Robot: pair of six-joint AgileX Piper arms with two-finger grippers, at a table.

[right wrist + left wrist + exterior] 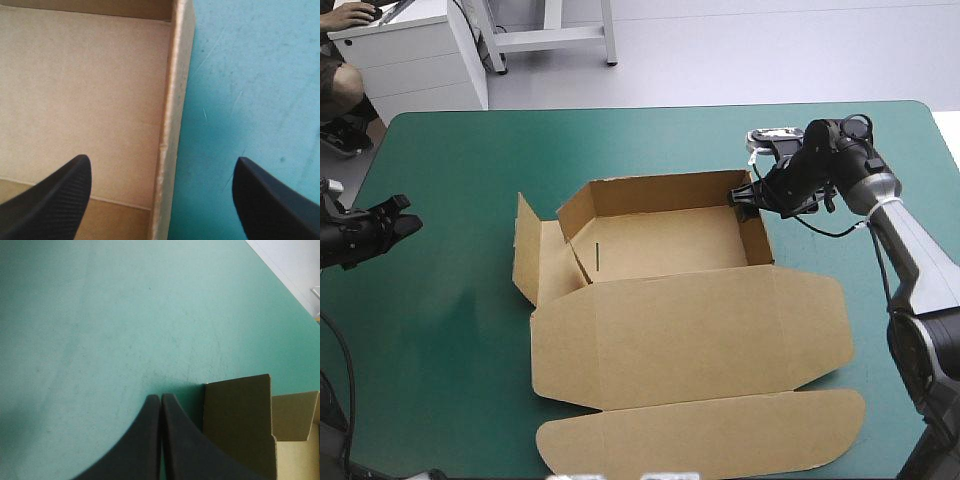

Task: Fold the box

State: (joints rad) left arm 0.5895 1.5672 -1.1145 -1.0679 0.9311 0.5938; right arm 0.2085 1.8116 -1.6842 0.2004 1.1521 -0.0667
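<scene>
The wide lid (690, 335) is joined to the tray along a long crease (682, 274), so it will slope downward and drag along when I lift the tray.
The brown box (690, 335) lies mid-table as an open tray with its walls up. Its wide lid lies flat toward the near edge. A side flap (525, 250) stands up on the tray's left. My right gripper (745, 197) is open at the tray's far right corner. In the right wrist view the gripper (162, 159) straddles the tray's wall (172, 100), one finger over the tray floor (80, 90) and the other over the teal-green cover. My left gripper (405, 222) is shut near the table's left edge, well apart from the box. The left gripper (160, 397) points toward the flap (240, 415).
Teal-green cover (440, 330) stretches between my left gripper and the box. The table's far edge (650, 107) runs a short way behind the tray. The lid's front flap (700, 435) reaches close to the near edge.
</scene>
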